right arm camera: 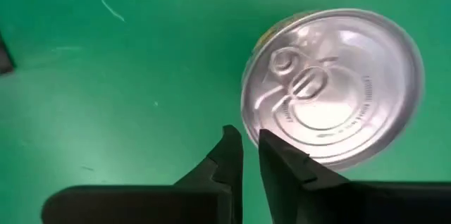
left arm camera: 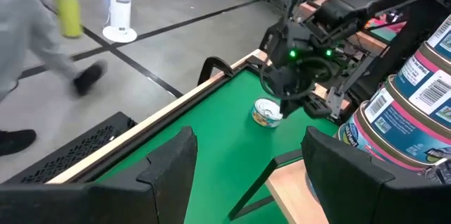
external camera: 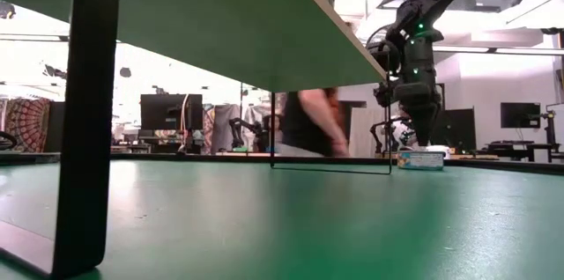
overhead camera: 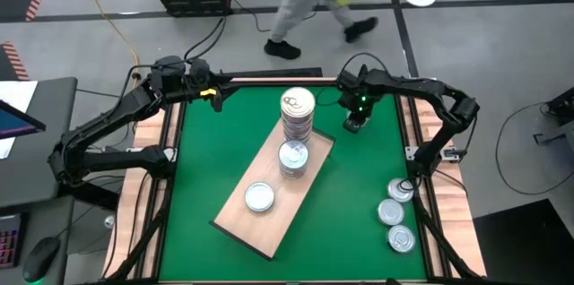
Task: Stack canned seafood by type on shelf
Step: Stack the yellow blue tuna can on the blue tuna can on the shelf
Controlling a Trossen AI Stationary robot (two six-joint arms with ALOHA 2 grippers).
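I should tip the far tin onto its edge, since it lies flat by my right gripper's nearly closed fingers, and then grip across its lid and bottom.
The shelf is a tan board lying slantwise across the green table on dark legs. On it stand a tall stack of tins, a lower stack and a single silver tin. One silver-lidded tin rests flat on the table at the far right. My right gripper points down just above that tin's rim, its fingers only a narrow slit apart with nothing between them. My left gripper waits open at the far left, raised above the table.
Three more tins lie on the table by its right edge. A raised wooden rim borders the table. A person walks past beyond the far edge. Bare green table lies at the near left.
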